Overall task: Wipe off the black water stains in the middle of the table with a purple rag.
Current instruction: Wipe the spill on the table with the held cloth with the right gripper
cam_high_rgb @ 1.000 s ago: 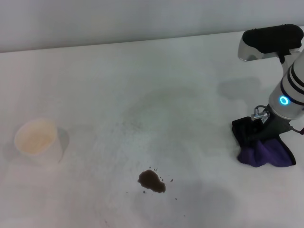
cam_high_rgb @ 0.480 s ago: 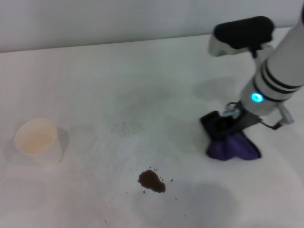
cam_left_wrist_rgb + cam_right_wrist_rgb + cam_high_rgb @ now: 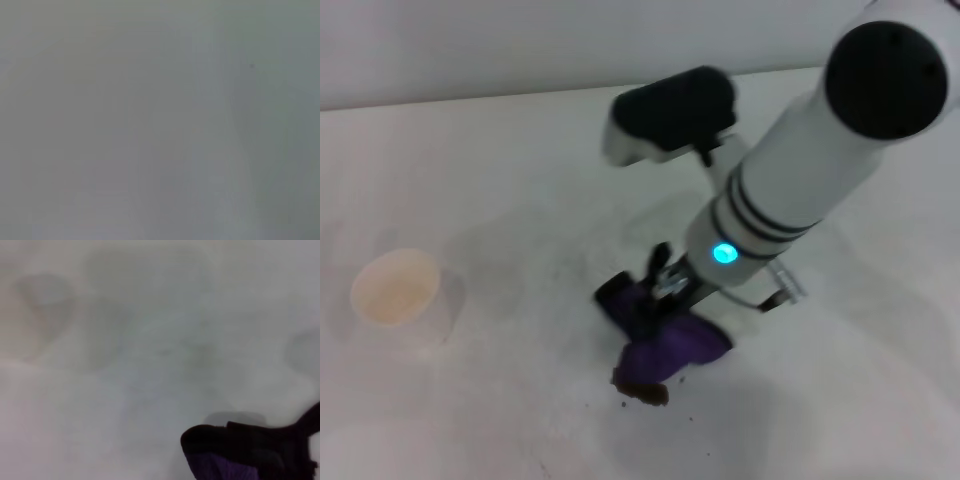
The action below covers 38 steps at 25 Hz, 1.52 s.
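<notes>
The black water stains show past the near edge of the purple rag, so my right gripper should pull the rag toward the front of the table, over the specks.
The purple rag hangs from my right gripper near the middle of the white table. Its lower edge touches the black water stains, a dark blotch with small specks beside it at the front. The rag covers the upper part of the blotch. The right gripper is shut on the rag. The right wrist view shows the rag's purple cloth and black edging against the table. My left gripper is out of sight; the left wrist view shows only plain grey.
A white paper cup stands at the left of the table. The table's far edge runs along the back, against a grey wall. My right arm reaches in from the upper right over the table's middle.
My right arm has swept leftward and forward, carrying the purple rag from the right side of the table onto the dark stain. The cup has not moved.
</notes>
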### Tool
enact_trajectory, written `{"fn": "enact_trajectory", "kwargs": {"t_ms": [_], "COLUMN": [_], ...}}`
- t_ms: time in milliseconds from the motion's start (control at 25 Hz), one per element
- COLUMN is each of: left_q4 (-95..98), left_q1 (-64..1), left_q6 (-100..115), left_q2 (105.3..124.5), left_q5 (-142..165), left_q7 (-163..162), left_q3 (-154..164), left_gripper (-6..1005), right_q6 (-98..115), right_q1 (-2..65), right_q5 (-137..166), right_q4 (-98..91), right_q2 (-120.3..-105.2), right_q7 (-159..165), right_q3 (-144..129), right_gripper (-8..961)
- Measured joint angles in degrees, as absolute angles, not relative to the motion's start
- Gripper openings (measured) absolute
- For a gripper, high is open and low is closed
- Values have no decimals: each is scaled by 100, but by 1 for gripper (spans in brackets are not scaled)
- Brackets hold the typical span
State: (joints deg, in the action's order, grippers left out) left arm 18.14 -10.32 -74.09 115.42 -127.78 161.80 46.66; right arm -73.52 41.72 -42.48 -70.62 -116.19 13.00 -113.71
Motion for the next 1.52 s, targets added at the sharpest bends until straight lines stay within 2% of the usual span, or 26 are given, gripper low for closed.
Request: {"fn": "enact_trajectory", "kwargs": {"t_ms": [240, 600, 1120, 1520], "left_q4": [1813, 1773, 1749, 1749], "left_q1": [-1196, -1283, -1237, -1306], "left_q6": [-7150, -7050, -6820, -6622], "left_q2": [11537, 11528, 11513, 11513], "left_q5": [-12708, -12580, -12559, -12559], "left_q7": [16183, 16186, 16190, 16190], "left_q3": [4668, 4667, 4647, 4657], "left_gripper": [891, 892, 892, 893], "right_q6": [-6904, -6998, -8847, -8366], "right_q1": [4475, 4584, 4152, 4132], "right_q5": [-5071, -5314, -2927, -4121], "right_q4": [-6997, -7199, -7596, -7865], "right_q2": [-11619, -11617, -11590, -11618], "right_q7": [1436, 1824, 2207, 2095], "right_q3": [-12182, -12620, -11394, -11930], "right_gripper": [107, 108, 106, 106]}}
